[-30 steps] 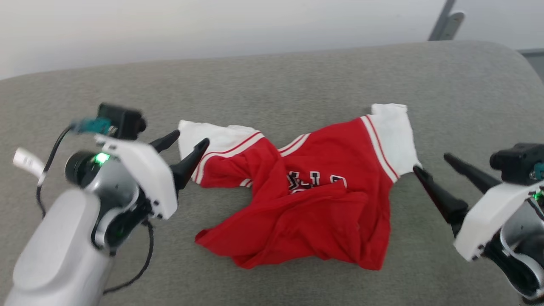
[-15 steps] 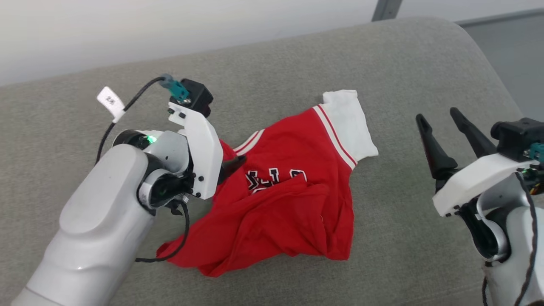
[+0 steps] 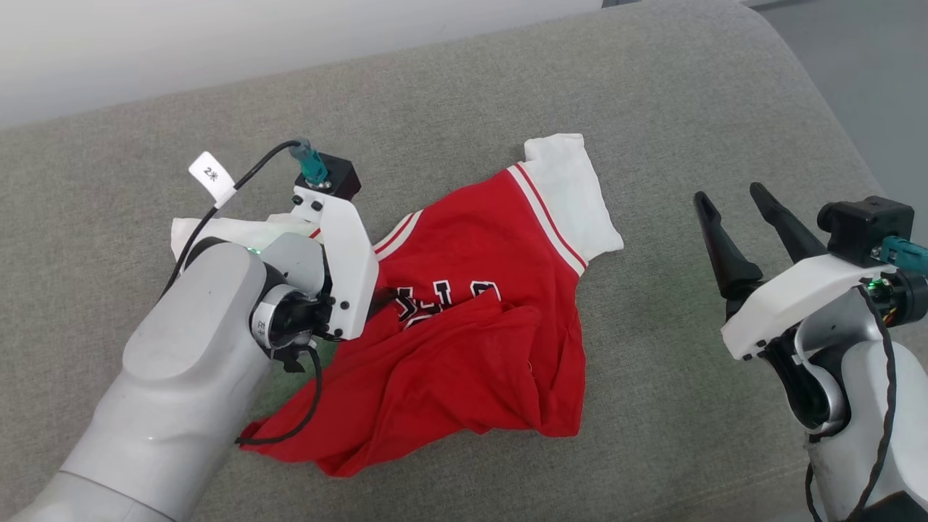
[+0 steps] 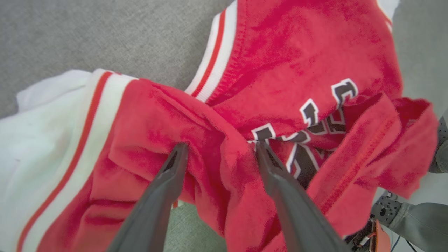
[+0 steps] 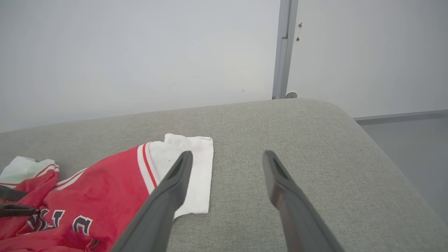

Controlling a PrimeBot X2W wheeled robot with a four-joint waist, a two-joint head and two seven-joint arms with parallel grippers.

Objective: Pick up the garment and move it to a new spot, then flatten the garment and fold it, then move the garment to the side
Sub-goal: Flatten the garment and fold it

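Observation:
The garment's hem (image 3: pixel 417 431) will stay bunched up when I pull the white sleeves apart, because a loose red fold (image 3: pixel 483 319) lies over the black lettering.
The red garment (image 3: pixel 471 312) lies crumpled on the grey cushion (image 3: pixel 507 87), white sleeves out to either side and its hem bunched toward me. My left gripper (image 3: pixel 383 299) is down on its left shoulder area, mostly hidden behind its own wrist mount. In the left wrist view the left gripper (image 4: pixel 221 144) is open, its fingers straddling a raised fold of the garment (image 4: pixel 290 52) beside the black lettering. My right gripper (image 3: pixel 728 194) hovers open and empty to the right of the white right sleeve (image 3: pixel 569 192). Through the right wrist view the right gripper (image 5: pixel 227 153) points past that sleeve (image 5: pixel 189 168).
The cushion's rounded right edge (image 3: pixel 826 123) drops to grey floor (image 3: pixel 870 43). A pale wall (image 5: pixel 140 52) with a metal post (image 5: pixel 285 49) stands behind the cushion. Bare cushion lies right of and behind the garment.
The head camera has shifted. My left gripper went from the white left sleeve onto the red shoulder fabric. My right gripper drew back from the right sleeve's edge and now stands apart from it.

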